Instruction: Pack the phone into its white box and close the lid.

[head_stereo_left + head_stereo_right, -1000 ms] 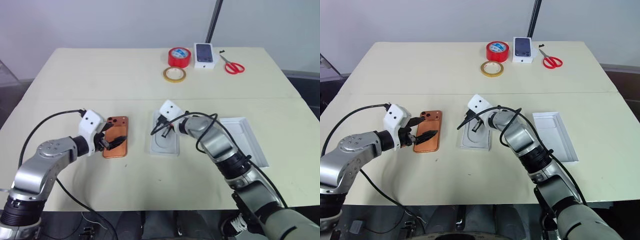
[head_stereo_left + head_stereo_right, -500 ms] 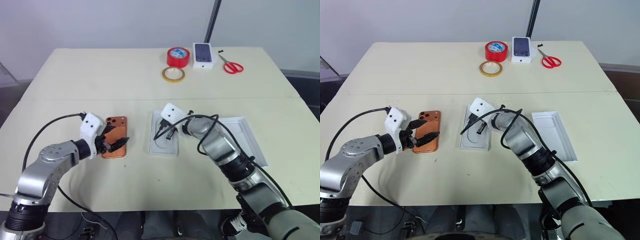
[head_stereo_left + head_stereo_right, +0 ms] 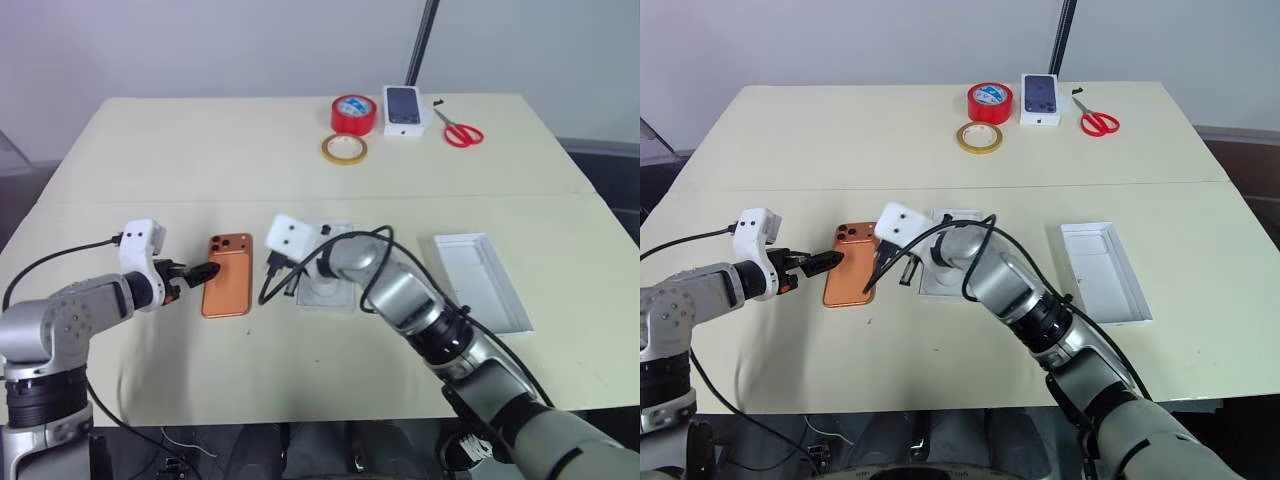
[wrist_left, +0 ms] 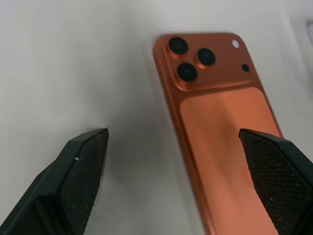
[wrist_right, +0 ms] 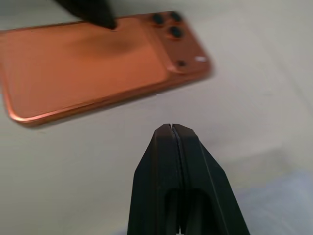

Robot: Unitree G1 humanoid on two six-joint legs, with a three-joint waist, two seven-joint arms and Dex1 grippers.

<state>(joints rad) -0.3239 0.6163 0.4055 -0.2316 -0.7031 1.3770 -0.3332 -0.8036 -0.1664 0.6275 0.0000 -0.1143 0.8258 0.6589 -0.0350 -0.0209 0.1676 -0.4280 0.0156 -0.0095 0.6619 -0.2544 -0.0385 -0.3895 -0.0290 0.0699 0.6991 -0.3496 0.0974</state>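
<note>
Next, my right gripper steadies the opposite edge (image 3: 251, 276) of the phone while my left gripper lifts the phone, because it lies flat with its edge (image 3: 204, 297) under my open left gripper.
The copper-orange phone (image 3: 229, 288) lies back up on the table, its camera bump at the far end. My left gripper (image 3: 198, 273) is open at the phone's left edge. In the left wrist view one finger (image 4: 276, 171) hangs over the phone (image 4: 215, 117) and the other over bare table. My right gripper (image 3: 268, 292) is shut on nothing, with its tip (image 5: 171, 128) just right of the phone (image 5: 98, 63). The white box (image 3: 482, 280) with raised walls lies open at the right. A flat white-grey tray (image 3: 335, 292) lies under my right arm.
At the table's far side sit a red tape roll (image 3: 357, 113), a yellowish tape ring (image 3: 346, 149), a small white box printed with a dark phone (image 3: 404, 108) and red scissors (image 3: 462, 132). Black cables trail from both wrists.
My right gripper has swung left, off the tray to the phone's right edge. My left gripper has pulled back left off the phone, rolled and opened wider.
</note>
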